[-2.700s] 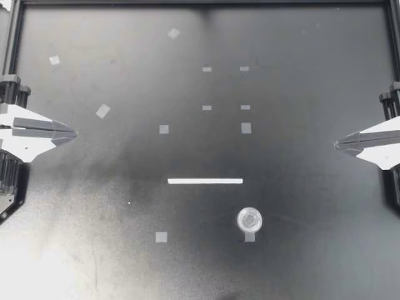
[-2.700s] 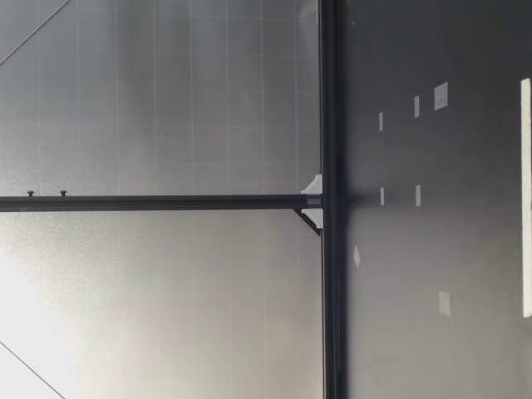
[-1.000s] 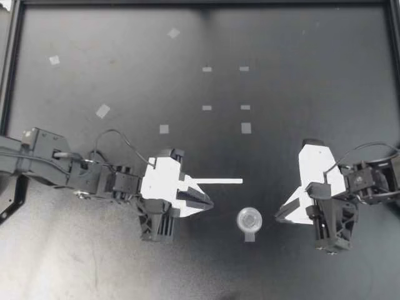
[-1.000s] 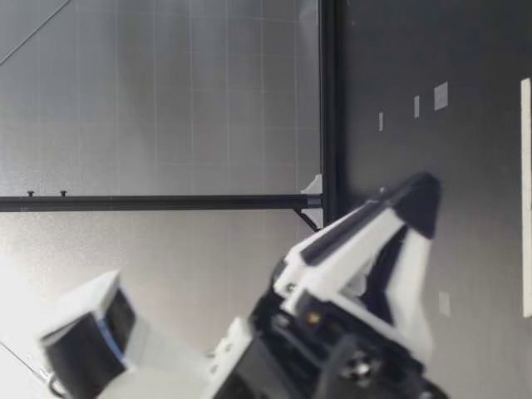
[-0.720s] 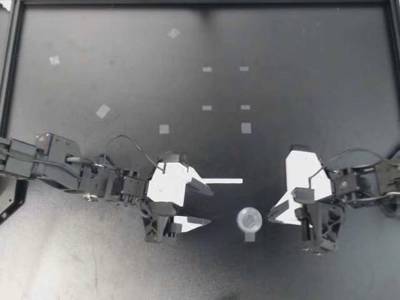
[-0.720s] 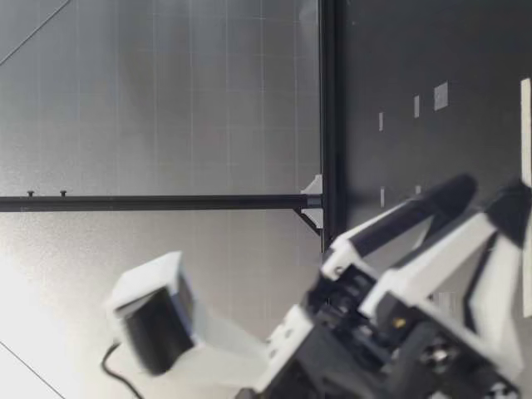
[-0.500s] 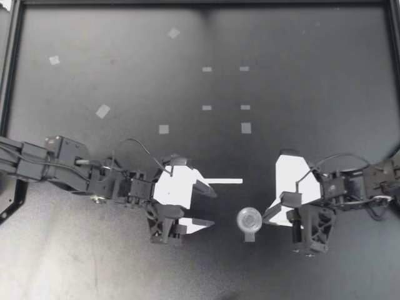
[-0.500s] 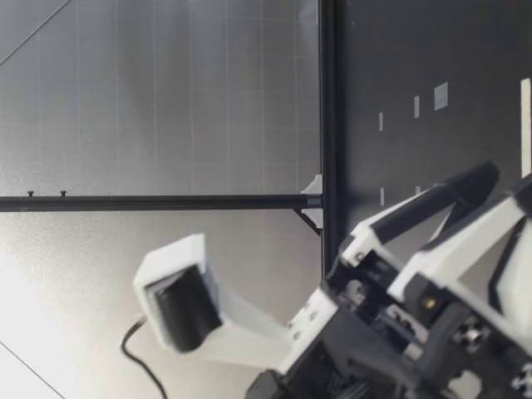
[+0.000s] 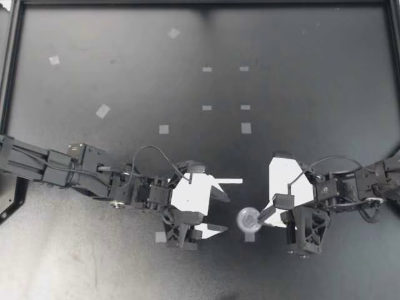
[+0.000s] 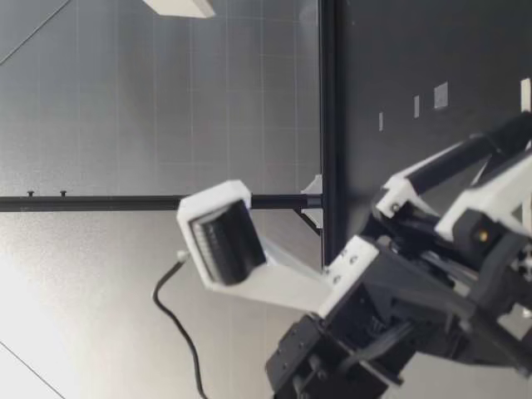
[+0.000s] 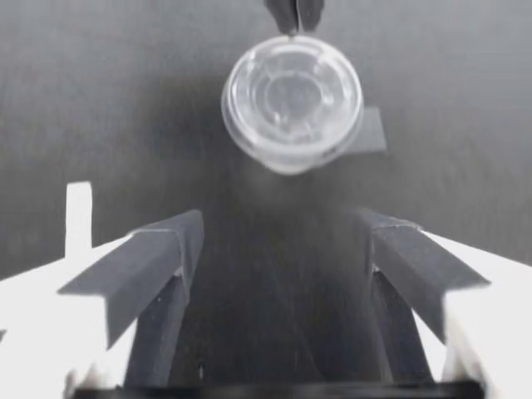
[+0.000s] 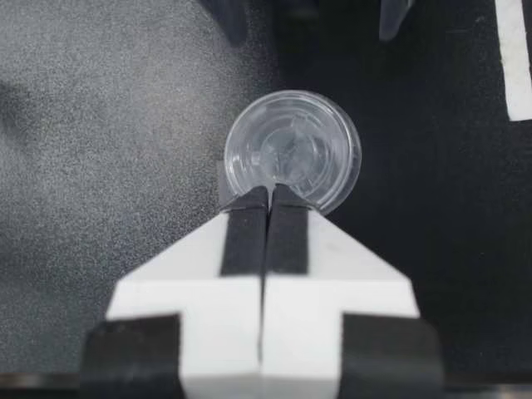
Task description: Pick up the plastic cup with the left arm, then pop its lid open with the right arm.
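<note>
My gripper will pop open the cup's clear lid (image 11: 293, 90), and the lid will come off in one piece and drop away, because an even round rim (image 11: 284, 150) goes around it.
A small clear plastic cup (image 9: 249, 219) stands on a tape square on the black table (image 9: 300, 75). My left gripper (image 9: 222, 211) is open beside it, a short way off, its fingers spread wider than the cup. My right gripper (image 9: 262, 215) is shut, and its tip meets the cup's rim from the other side. In the left wrist view the cup (image 11: 293, 100) lies ahead of the open gripper (image 11: 278, 231), not between its fingers. The right wrist view has the shut gripper (image 12: 270, 196) against the cup (image 12: 293, 150). A black and white robot arm shows in the low view, but the cup does not.
A white tape strip (image 9: 232, 181) lies just behind the left gripper. Small tape squares (image 9: 164, 129) dot the table's middle and far left. A black frame (image 9: 200, 3) runs along the table's edges.
Both arms have closed in on the cup from opposite sides. The left gripper went from nearly shut to wide open. The right gripper stayed shut and reached the cup's rim.
</note>
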